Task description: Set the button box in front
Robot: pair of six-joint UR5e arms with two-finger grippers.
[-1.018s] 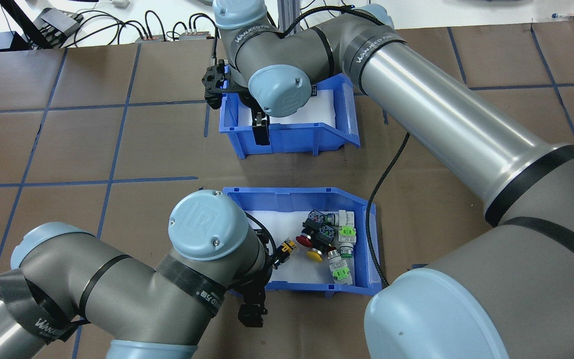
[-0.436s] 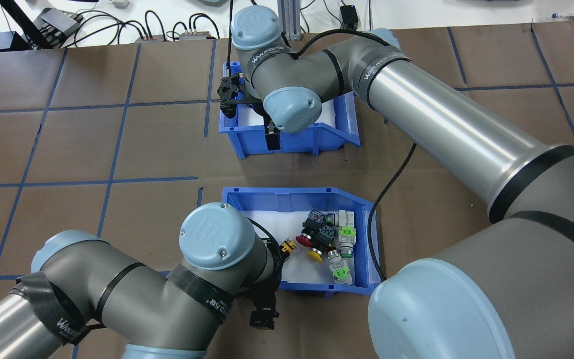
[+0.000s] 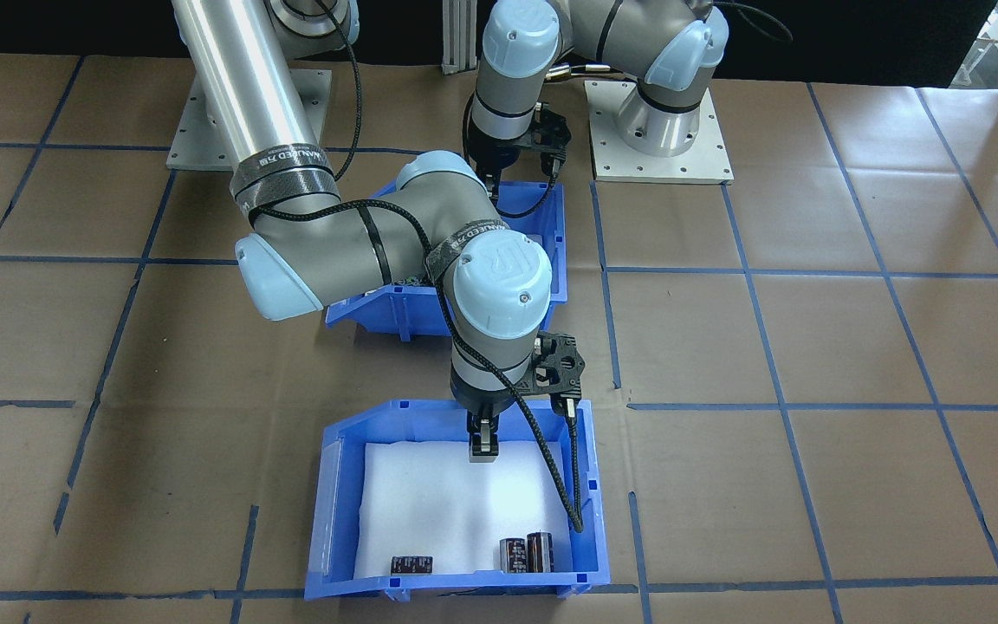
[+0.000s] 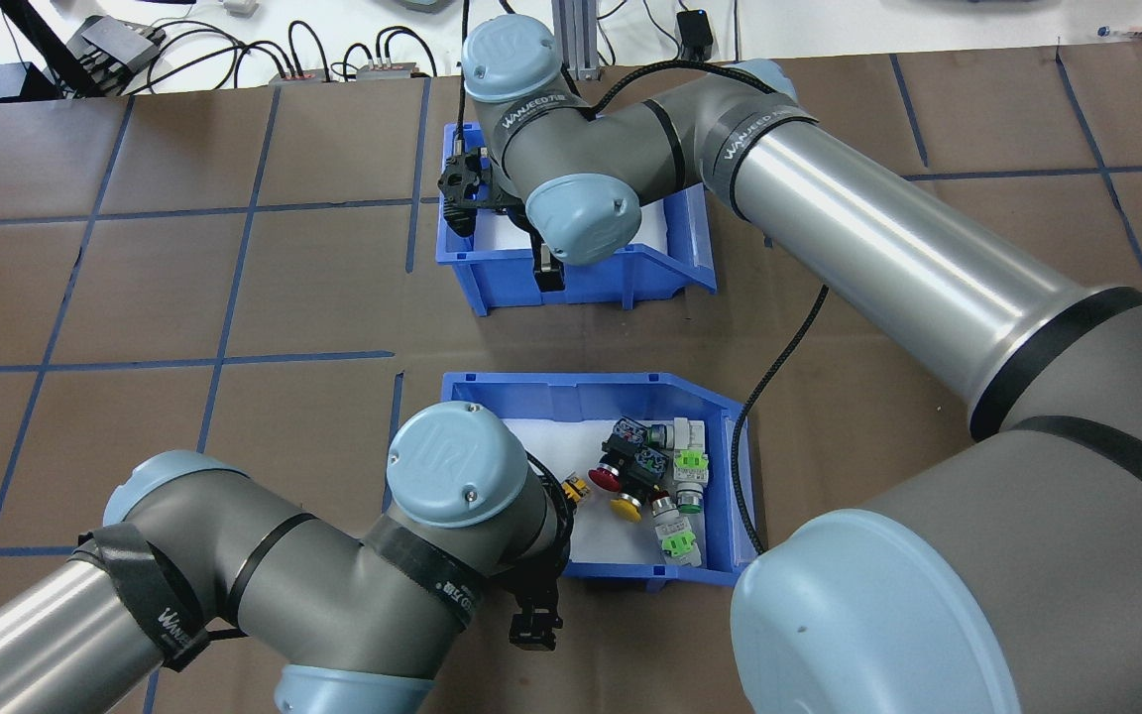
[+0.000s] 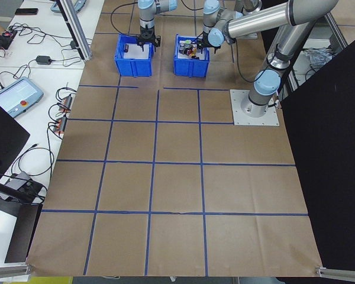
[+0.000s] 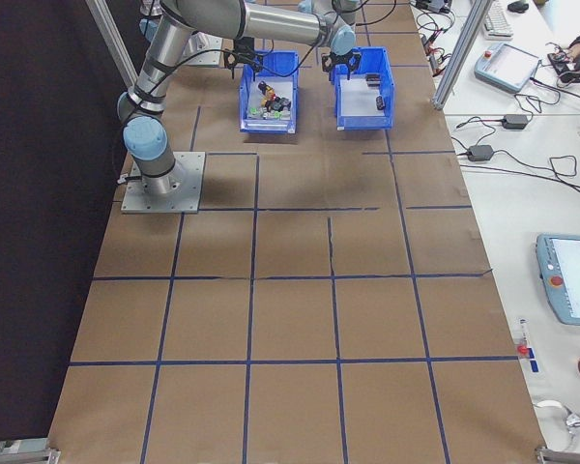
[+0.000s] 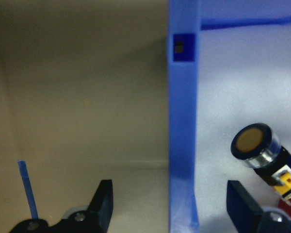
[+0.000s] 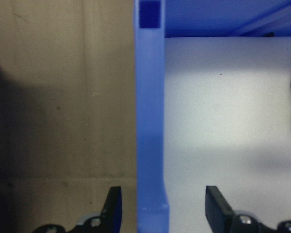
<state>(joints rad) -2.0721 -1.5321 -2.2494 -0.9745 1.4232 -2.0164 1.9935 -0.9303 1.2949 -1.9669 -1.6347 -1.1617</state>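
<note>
The farther blue bin has the black cylinders (image 3: 527, 552) already lying along its far side (image 3: 464, 576), so I expect them to stay in place and come along when I lift that bin by its near side.
The button box (image 4: 591, 389) is the blue bin nearer the robot, white foam inside, with green, red, yellow and black buttons (image 4: 646, 472) clustered at its right. My left gripper (image 4: 531, 597) hangs over its near-left wall, open. In the left wrist view the left gripper (image 7: 169, 196) straddles that wall (image 7: 183, 136), one finger outside and one inside beside a black-rimmed button (image 7: 254, 141). My right gripper (image 4: 549, 273) is closing astride the near wall (image 8: 150, 121) of the farther blue bin (image 4: 621, 283). In the front view the right arm hides most of the button box (image 3: 551, 247).
The farther bin (image 3: 330, 520) has white foam and a few black cylinders (image 3: 527, 553) at its far side. A black cable (image 4: 779, 337) from the right arm drapes past the button box's right wall. Brown paper with blue tape lines covers the table (image 4: 135, 297).
Both arms have shifted a little to the right along their bins' near walls. The bins have not moved.
</note>
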